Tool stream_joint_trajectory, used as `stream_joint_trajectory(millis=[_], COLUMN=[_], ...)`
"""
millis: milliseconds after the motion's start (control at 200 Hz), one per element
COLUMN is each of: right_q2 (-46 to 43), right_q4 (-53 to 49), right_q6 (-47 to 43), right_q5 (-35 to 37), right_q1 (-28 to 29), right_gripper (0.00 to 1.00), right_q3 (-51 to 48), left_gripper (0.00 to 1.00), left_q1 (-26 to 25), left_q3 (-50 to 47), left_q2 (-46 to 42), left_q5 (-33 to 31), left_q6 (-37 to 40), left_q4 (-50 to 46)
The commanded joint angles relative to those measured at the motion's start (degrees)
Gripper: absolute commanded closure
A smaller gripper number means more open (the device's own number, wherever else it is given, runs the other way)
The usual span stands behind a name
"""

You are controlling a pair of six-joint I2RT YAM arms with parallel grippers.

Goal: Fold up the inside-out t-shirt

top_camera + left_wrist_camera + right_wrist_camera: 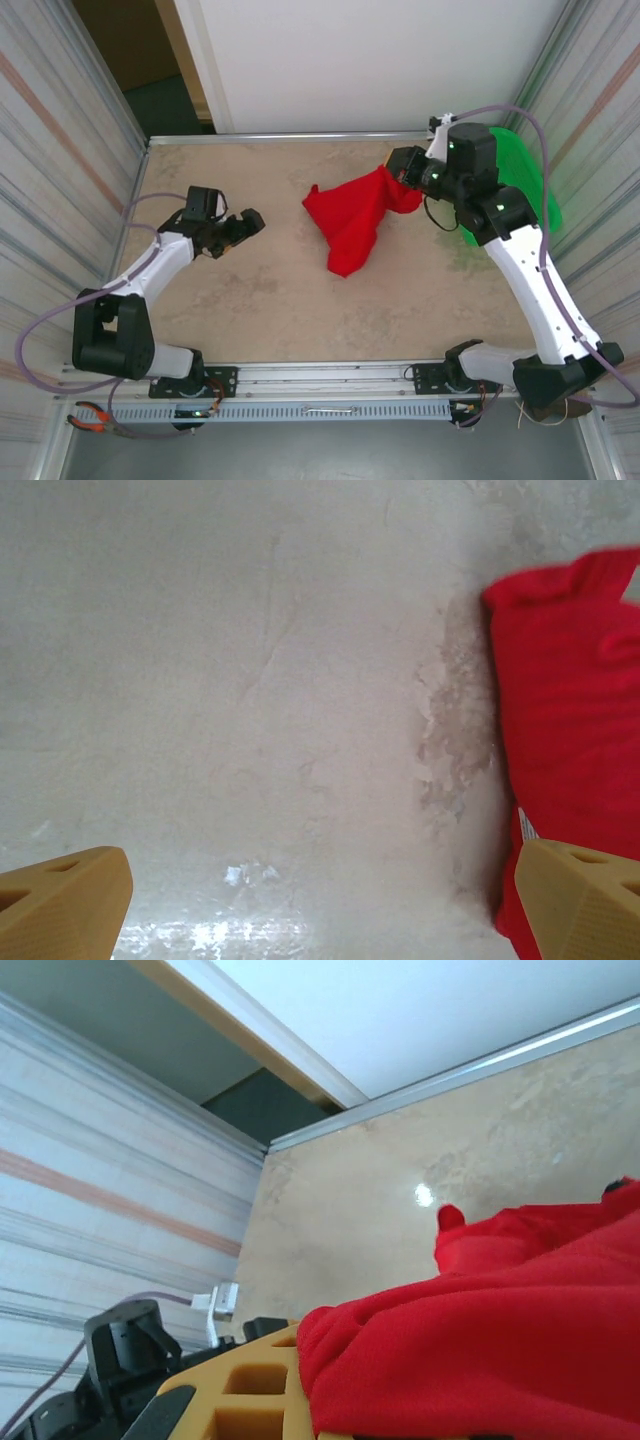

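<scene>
I can see that the t-shirt bunches (352,218) below my right gripper's single hold. My left gripper should take its loose end (314,197), and both grippers should pull the cloth wide before folding.
The inside-out t-shirt (350,220) is a bunched heap of bright red cloth right of the table's middle. One corner is drawn up toward the back right, where my right gripper (405,168) is shut on it. In the right wrist view the red cloth (480,1340) spills over a yellow finger (240,1400) and hides the jaws. My left gripper (250,222) hovers at the left, open and pointing toward the shirt, nothing between its fingers. In the left wrist view the shirt's edge (570,710) lies by the right fingertip (585,900), over bare table.
A green mesh basket (530,170) stands behind the right arm at the table's right edge. Striped walls close both sides, and a white panel (380,60) stands behind the back edge. Pliers (95,418) lie below the front rail at the left.
</scene>
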Motion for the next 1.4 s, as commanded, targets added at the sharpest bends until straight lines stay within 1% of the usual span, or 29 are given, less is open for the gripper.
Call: stream_joint_trajectory(millis=[0, 105, 225, 326, 371, 381, 491, 606, 676, 706, 756, 797, 822, 837, 857, 862, 877, 892, 902, 947, 1002, 1102, 1177, 1272, 1393], right_q2=[-1.1, -4.5, -9.4, -12.3, -12.4, -13.6, -14.4, -14.3, -14.3, -14.2, -13.8, -13.3, -13.0, -12.9, -11.8, -11.8, -11.0, -10.8, -10.5, -9.1, -7.6, -4.5, -2.5, -0.9, -0.4], right_q4=[-4.5, -7.3, -11.1, -11.6, -11.8, -11.8, -12.6, -13.1, -13.1, -13.1, -13.2, -13.0, -12.9, -13.0, -12.9, -12.9, -12.8, -12.7, -12.6, -12.3, -11.9, -10.0, -7.0, -2.4, 4.1], right_q6=[-1.9, -2.3, -1.9, -1.3, -1.1, -1.1, -1.3, -1.8, -2.0, -2.1, -2.3, -2.5, -2.5, -2.4, -2.4, -2.4, -2.4, -2.5, -2.4, -2.4, -2.4, -0.4, 2.6, 7.1, 12.8], right_q5=[-2.4, 0.2, 4.5, 2.5, 1.5, 1.4, 1.0, 0.5, 0.0, -0.3, -1.2, -2.3, -3.0, -3.4, -4.3, -4.3, -5.1, -5.5, -5.9, -8.0, -10.3, -15.4, -19.6, -23.5, -27.4], right_q1=[-1.9, -4.2, -8.4, -12.5, -13.5, -13.7, -14.1, -14.3, -14.5, -14.7, -15.2, -15.6, -15.9, -16.1, -16.5, -16.5, -16.9, -17.0, -17.1, -18.3, -20.0, -22.8, -24.6, -25.3, -25.3], right_gripper=[1.0, 1.0, 1.0, 1.0, 1.0, 1.0, 1.0, 1.0, 1.0, 1.0, 1.0, 1.0, 1.0, 1.0, 1.0, 1.0, 1.0, 1.0, 1.0, 1.0, 1.0, 1.0, 1.0, 1.0, 1.0], right_q3=[-1.5, -6.3, -13.0, -17.8, -18.7, -18.8, -19.3, -19.1, -18.8, -18.4, -17.5, -16.5, -15.6, -15.0, -13.7, -13.7, -12.9, -12.2, -11.6, -8.1, -3.2, 6.1, 11.2, 14.4, 14.6], left_gripper=[0.01, 0.01, 0.01, 0.01, 0.01, 0.01, 0.02, 0.05, 0.09, 0.13, 0.24, 0.37, 0.49, 0.57, 0.71, 0.72, 0.85, 0.95, 1.0, 1.0, 1.0, 1.0, 1.0, 1.0, 1.0], left_q1=[-3.2, -6.7, -9.9, -12.9, -14.3, -14.6, -17.0, -17.7, -17.7, -17.7, -17.7, -17.7, -17.7, -17.7, -17.6, -17.6, -17.5, -17.4, -17.2, -16.3, -14.6, -10.2, -6.3, -1.9, 1.2], left_q3=[-1.1, 0.7, 4.7, 10.2, 13.0, 13.7, 19.0, 21.1, 22.1, 22.8, 24.4, 25.7, 26.5, 26.9, 27.5, 27.7, 28.2, 28.6, 28.9, 29.6, 29.0, 29.5, 32.6, 37.9, 41.9], left_q2=[-1.3, 1.5, 8.3, 15.3, 18.6, 19.3, 25.6, 29.9, 32.2, 33.2, 35.2, 36.7, 37.8, 38.3, 38.9, 39.1, 39.4, 39.7, 39.7, 38.8, 35.0, 23.8, 16.7, 10.7, 5.4], left_q5=[2.3, 1.9, 2.2, 2.2, 1.8, 1.8, 0.7, -0.3, -0.8, -0.7, 0.1, 0.8, 1.7, 2.1, 2.8, 2.9, 3.4, 4.0, 4.3, 5.0, 4.2, 2.5, 2.5, 4.5, 4.7], left_q6=[-3.0, -3.8, -6.2, -7.2, -7.1, -7.1, -7.6, -9.6, -10.9, -11.0, -11.0, -11.2, -11.4, -11.5, -11.6, -11.6, -11.7, -11.7, -11.7, -11.7, -10.9, -9.5, -8.7, -7.8, -7.3], left_q4=[4.6, 7.0, 9.9, 10.7, 10.4, 10.3, 9.8, 11.3, 12.6, 13.0, 13.4, 13.5, 13.8, 13.9, 14.1, 14.1, 14.0, 13.8, 13.6, 12.6, 11.7, 7.5, 2.9, -1.8, -4.3])
